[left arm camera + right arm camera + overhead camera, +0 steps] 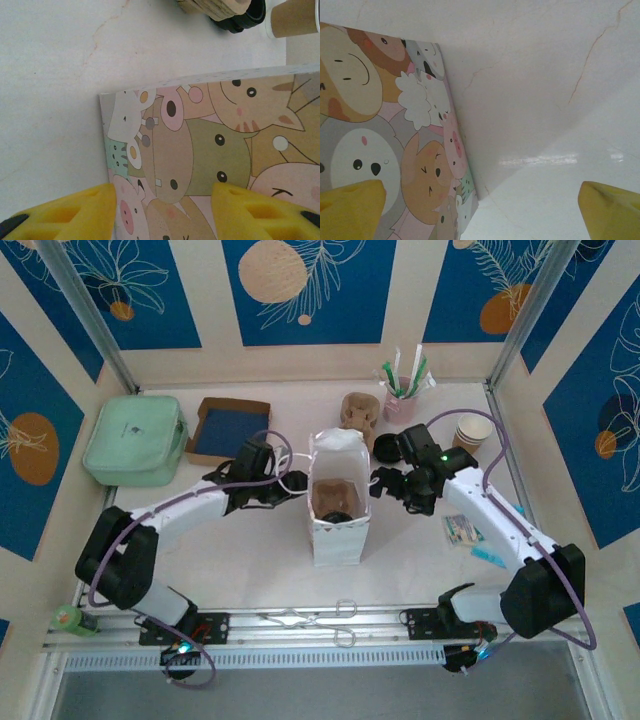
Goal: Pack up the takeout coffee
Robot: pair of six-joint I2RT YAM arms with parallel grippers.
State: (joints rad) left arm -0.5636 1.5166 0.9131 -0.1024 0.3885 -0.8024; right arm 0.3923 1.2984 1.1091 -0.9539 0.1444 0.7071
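The coffee [337, 517] is standing in the open bag, so I should keep my right gripper moving to the straws in the pink cup [417, 370] until its fingers close on a straw.
A white paper bag [338, 530] printed with cartoon animals stands open-topped at the table's centre. Inside it sits a brown pulp carrier with the takeout coffee [338, 514], of which I see the black lid from above. My left gripper [297, 486] is at the bag's left wall. In the left wrist view its yellow fingers [85, 215] stand apart, and the printed bag wall [200, 150] lies beyond the left gripper [165, 215]. My right gripper [380, 483] hovers by the bag's right side, wide open. The right wrist view shows the bag's corner [420, 150] past the right gripper [480, 205].
A mint pouch [135, 438] and a brown tray with a blue inside [228, 428] lie back left. Another pulp carrier [360, 412], a pink cup of straws [403, 390], black lids [388, 448] and stacked paper cups [472, 432] stand back right. Sachets [465, 532] lie right, scissors [320, 620] near.
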